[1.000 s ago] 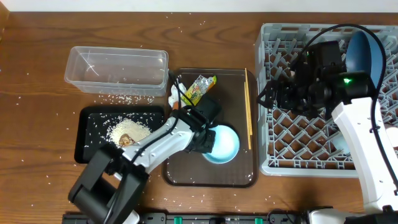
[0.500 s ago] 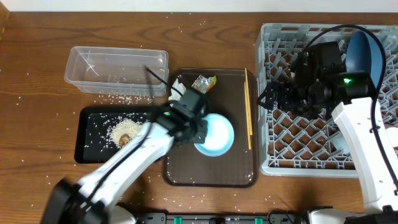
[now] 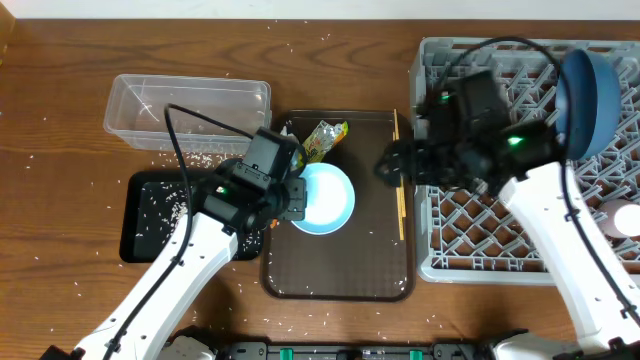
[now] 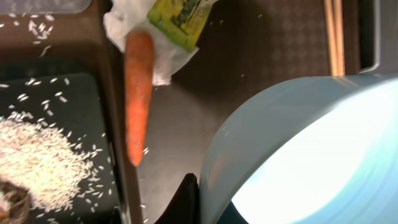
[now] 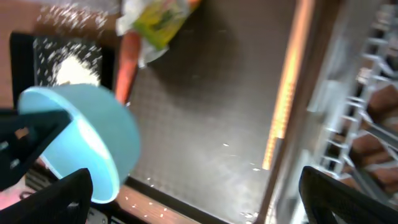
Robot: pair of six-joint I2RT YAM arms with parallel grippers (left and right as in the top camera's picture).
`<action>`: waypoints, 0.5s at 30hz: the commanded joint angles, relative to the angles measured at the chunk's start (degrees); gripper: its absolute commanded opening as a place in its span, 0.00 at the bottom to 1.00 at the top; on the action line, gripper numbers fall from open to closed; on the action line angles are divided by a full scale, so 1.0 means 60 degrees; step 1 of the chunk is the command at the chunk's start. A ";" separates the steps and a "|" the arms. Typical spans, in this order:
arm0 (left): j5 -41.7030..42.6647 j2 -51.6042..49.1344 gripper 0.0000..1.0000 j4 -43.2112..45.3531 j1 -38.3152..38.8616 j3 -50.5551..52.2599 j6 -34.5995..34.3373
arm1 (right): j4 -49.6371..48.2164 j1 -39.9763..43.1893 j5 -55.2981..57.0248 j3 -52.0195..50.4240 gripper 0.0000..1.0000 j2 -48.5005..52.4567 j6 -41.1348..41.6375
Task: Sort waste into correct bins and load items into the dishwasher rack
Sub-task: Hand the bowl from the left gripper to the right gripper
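Note:
Next, I pass the light-blue bowl point(image 3: 330, 197) over before I load it, because my left gripper is holding it and the grey rack point(image 3: 478, 236) is on my right gripper's side.
My left gripper point(image 3: 291, 200) is shut on the rim of the light-blue bowl point(image 3: 324, 197) and holds it tilted over the brown tray; the wrist view shows the grip point(image 4: 200, 198) on the bowl point(image 4: 298, 143). The carrot point(image 4: 138, 93), white tissue point(image 4: 121, 25) and yellow-green wrapper point(image 3: 322, 140) lie at the tray's far left. Rice point(image 4: 37, 162) lies in the black tray point(image 3: 145, 225). My right gripper point(image 3: 386, 166) is open and empty above the chopsticks point(image 3: 399, 180). The dark-blue plate point(image 3: 586, 90) stands in the grey rack point(image 3: 440, 265).
The clear tub point(image 3: 185, 108) stands at the back left with loose rice around it. The brown serving tray point(image 3: 345, 275) lies between the black tray and the rack. A white item point(image 3: 626, 222) sits in the rack's right side.
My left gripper has carried the light-blue bowl up and to the left over the brown tray. My right arm has swung left from the rack to the tray's right edge.

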State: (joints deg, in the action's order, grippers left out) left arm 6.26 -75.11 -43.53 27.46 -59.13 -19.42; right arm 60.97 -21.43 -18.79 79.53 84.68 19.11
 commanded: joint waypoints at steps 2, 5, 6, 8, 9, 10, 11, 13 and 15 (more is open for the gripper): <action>-0.0441 -0.0073 0.06 -0.0135 -0.0051 -0.0131 0.0149 | -0.0200 -0.0616 0.0237 0.0044 0.99 -0.0146 0.0146; -0.0251 -0.0069 0.06 -0.0051 -0.0047 -0.0131 0.0025 | -0.0189 -0.0892 0.0237 0.0044 0.99 -0.0127 0.0277; -0.0011 -0.0069 0.06 0.0033 -0.0047 -0.0131 0.0004 | -0.0189 -0.0998 0.0240 0.0044 0.98 -0.0109 0.0273; 0.0495 -0.0069 0.06 0.0240 -0.0047 -0.0131 -0.0219 | -0.0197 -0.1268 0.0335 0.0044 0.96 -0.0025 0.0277; 0.0656 -0.0069 0.06 0.0321 -0.0047 -0.0131 -0.0375 | -0.0200 -0.1435 0.0452 0.0044 0.93 0.0033 0.0280; 0.0809 -0.0069 0.06 0.0386 -0.0047 -0.0131 -0.0474 | -0.0204 -0.1577 0.0612 0.0044 0.88 0.0120 0.0280; 0.0885 -0.0069 0.06 0.0437 -0.0047 -0.0131 -0.0594 | -0.0208 -0.1734 0.0823 0.0044 0.83 0.0219 0.0280; 0.0907 -0.0069 0.06 0.0444 -0.0047 -0.0131 -0.0812 | -0.0204 -0.2014 0.1290 0.0044 0.73 0.0474 0.0353; 0.1198 -0.0069 0.06 0.0466 -0.0047 -0.0131 -0.0823 | -0.0208 -0.2237 0.1672 0.0044 0.66 0.0765 0.0353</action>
State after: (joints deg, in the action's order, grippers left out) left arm 10.50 -75.26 -40.88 27.46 -59.13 -22.52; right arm 59.77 -33.28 -13.39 79.53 86.76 20.84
